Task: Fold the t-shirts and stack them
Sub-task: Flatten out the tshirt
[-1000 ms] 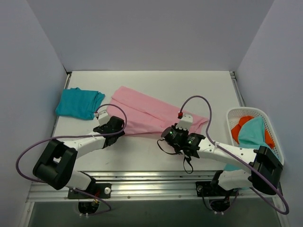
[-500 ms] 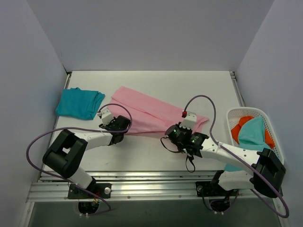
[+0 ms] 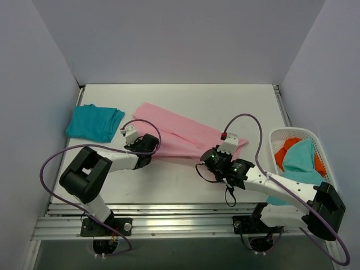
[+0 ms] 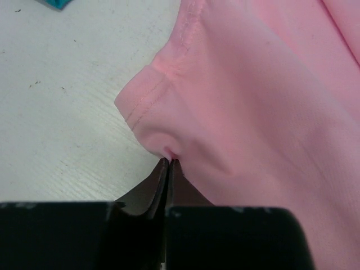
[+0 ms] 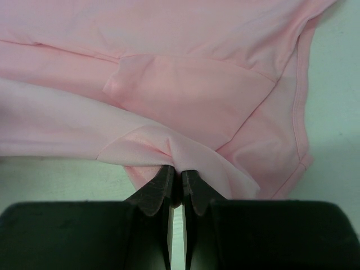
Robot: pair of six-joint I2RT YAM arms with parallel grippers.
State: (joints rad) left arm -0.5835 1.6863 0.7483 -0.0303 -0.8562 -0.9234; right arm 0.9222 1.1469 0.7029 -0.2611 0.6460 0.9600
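I should use both my grippers on the pink t-shirt (image 3: 183, 130), because it is lying at a slant and doubled up. Both grippers should lift its near edge to the far side (image 3: 174, 100) and spread it flat before folding.
A light pink t-shirt (image 3: 179, 130) lies spread slantwise across the middle of the table. My left gripper (image 3: 151, 147) is at its near left edge, shut on a small fold of the pink fabric (image 4: 225, 95) beside a hemmed corner. Over at the near right end, my right gripper (image 3: 217, 155) is shut on a bunched pinch of the same shirt (image 5: 185, 107). A teal-blue t-shirt (image 3: 94, 122) lies folded at the far left, apart from both grippers.
A white lattice basket (image 3: 292, 130) stands at the right table edge with orange and teal garments (image 3: 301, 154) in it. Grey walls close in the left, back and right sides. Purple cables loop over both arms.
My left gripper, shut on the pink shirt's edge, has moved a little to the right. The right gripper, still shut on the shirt, has shifted a little to the right.
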